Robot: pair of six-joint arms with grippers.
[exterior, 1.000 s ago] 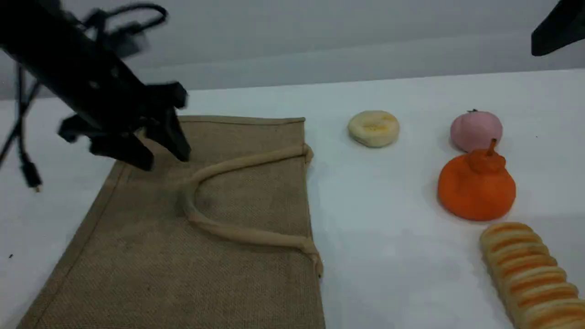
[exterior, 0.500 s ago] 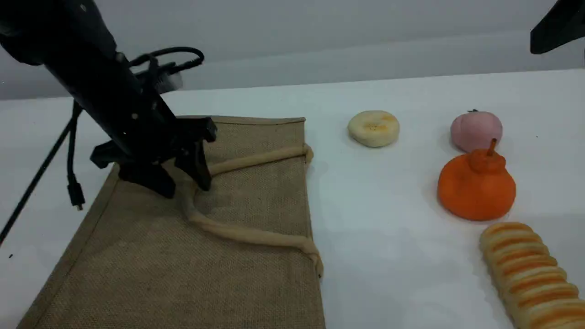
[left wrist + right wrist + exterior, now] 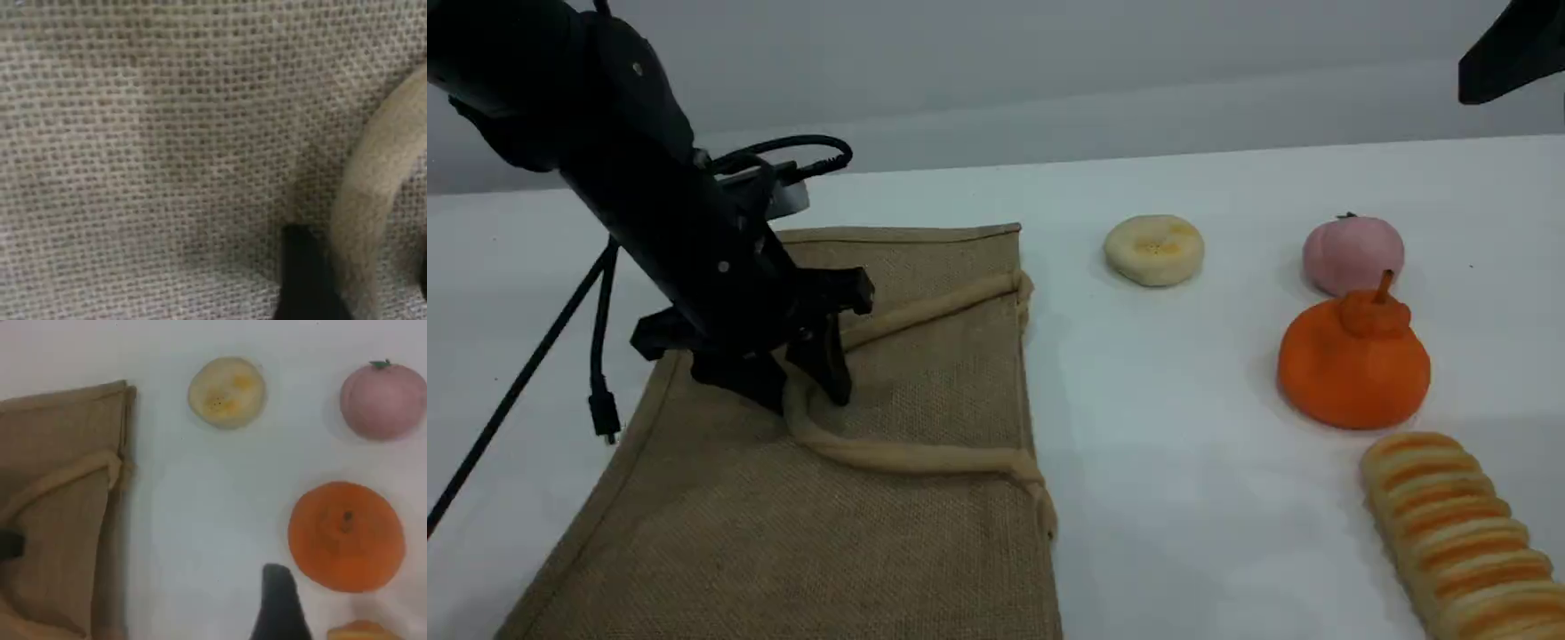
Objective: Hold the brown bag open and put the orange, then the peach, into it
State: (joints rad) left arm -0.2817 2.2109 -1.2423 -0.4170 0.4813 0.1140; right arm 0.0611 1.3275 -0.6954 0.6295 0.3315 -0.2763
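Note:
The beige handle's ends (image 3: 1027, 466) are attached to the upper edge of the bag's opening. That means the brown bag's top side (image 3: 886, 533) will swing open when I lift the handle.
The brown bag (image 3: 738, 533) lies flat on the left half of the table, mouth toward the middle, one beige handle (image 3: 925, 458) looped over it. My left gripper (image 3: 793, 391) is down on the bag and open, its fingers straddling the handle's bend. In the left wrist view a black fingertip (image 3: 303, 280) sits just beside the handle (image 3: 373, 213) on the weave. The orange (image 3: 1354, 364) and the peach (image 3: 1352, 253) behind it rest at the right. My right arm (image 3: 1512, 49) hovers high at the top right; its fingertip (image 3: 277, 600) hangs right of the orange (image 3: 347, 537), holding nothing.
A pale yellow flat disc (image 3: 1154, 250) lies between the bag and the peach. A ribbed orange-and-cream loaf (image 3: 1458, 533) sits at the front right, close to the orange. A black cable (image 3: 600, 356) dangles from the left arm beside the bag's left edge.
My left gripper came down and rightward onto the bag, from above its back left corner to the handle's bend, and its jaws have narrowed. The handle shifted slightly. The right arm stayed still.

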